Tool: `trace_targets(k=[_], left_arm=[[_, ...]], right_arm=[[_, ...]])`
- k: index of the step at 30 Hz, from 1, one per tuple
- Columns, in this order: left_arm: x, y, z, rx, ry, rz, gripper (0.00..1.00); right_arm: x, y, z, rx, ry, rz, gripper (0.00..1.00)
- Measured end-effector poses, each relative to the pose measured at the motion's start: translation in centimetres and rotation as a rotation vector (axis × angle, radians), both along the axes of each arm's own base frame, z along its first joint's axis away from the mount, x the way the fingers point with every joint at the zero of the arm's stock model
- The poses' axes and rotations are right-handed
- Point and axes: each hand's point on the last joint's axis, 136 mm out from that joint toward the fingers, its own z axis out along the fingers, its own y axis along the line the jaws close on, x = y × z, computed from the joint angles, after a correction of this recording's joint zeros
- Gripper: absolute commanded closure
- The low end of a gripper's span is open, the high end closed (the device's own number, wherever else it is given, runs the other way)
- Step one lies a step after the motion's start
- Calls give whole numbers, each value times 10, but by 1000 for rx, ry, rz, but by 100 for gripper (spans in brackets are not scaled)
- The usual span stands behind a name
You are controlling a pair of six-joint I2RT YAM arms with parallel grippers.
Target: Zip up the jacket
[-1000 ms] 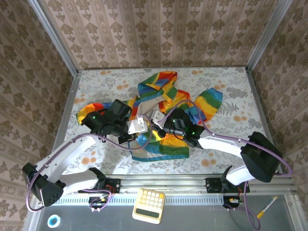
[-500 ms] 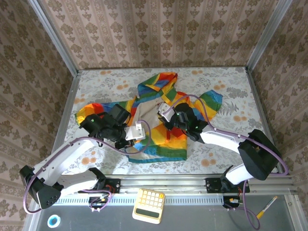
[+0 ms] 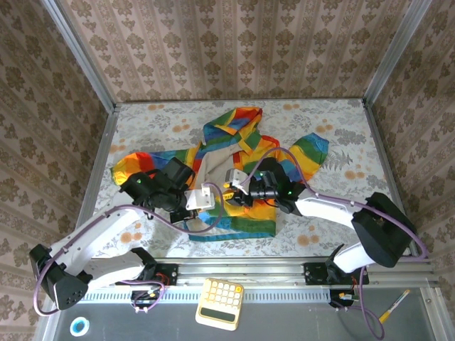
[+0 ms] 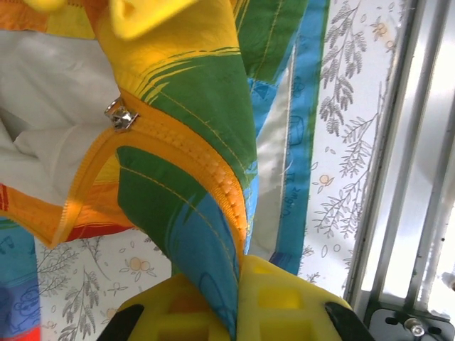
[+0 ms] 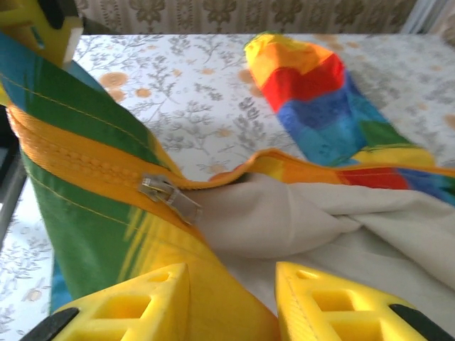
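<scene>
The orange zipper tape bends sharply [image 4: 119, 128] at the slider, so my left gripper should first bring the hem down toward the rail [image 3: 206, 262], and then my right gripper should take the slider.
The rainbow-striped jacket [image 3: 242, 153] lies open on the floral table, beige lining up, hood toward the back. My left gripper [image 3: 205, 201] is shut on the jacket's lower front edge; its yellow fingers [image 4: 284, 298] pinch the orange zipper tape [image 4: 213, 177] and blue-green fabric, lifted off the table. The silver zipper slider [image 4: 121, 114] sits a little up the tape. My right gripper [image 3: 232, 196] is just right of the left one and open [image 5: 233, 284], with yellow fabric and beige lining [image 5: 284, 220] between its fingers. The slider [image 5: 169, 195] lies just ahead of them.
A sleeve [image 5: 320, 92] lies spread on the table [image 3: 341, 121] to one side. An aluminium rail [image 3: 242, 268] runs along the near edge. A calculator [image 3: 220, 303], a tape roll [image 3: 78, 327] and a pen [image 3: 393, 305] sit on the ledge below it. Wallpapered walls enclose the table.
The right gripper moved slightly toward the hood, then came down beside the left gripper at the zipper. The left gripper kept its hold and drifted slightly nearer.
</scene>
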Motion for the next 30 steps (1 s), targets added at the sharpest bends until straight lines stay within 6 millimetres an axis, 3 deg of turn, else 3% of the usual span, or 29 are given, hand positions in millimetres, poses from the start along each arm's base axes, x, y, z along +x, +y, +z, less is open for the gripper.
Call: trace_targets(k=[5, 14, 17, 23, 26, 30], left_arm=[[13, -2, -15, 49, 59, 156, 100], [29, -19, -35, 5, 266, 647, 100], [13, -21, -66, -52, 374, 802, 100], [-49, -5, -152, -50, 612, 1047, 100], [-46, -16, -149, -110, 658, 1096, 100], [-40, -25, -151, -139, 695, 1131, 100]], right_arm=[[3, 4, -36, -69, 160, -77, 67], [17, -34, -78, -189, 390, -356, 68], [18, -48, -92, -228, 465, -441, 68], [21, -74, -118, -291, 587, -581, 68], [26, -86, -131, -315, 645, -640, 68], [46, -96, -131, -286, 697, -711, 69]])
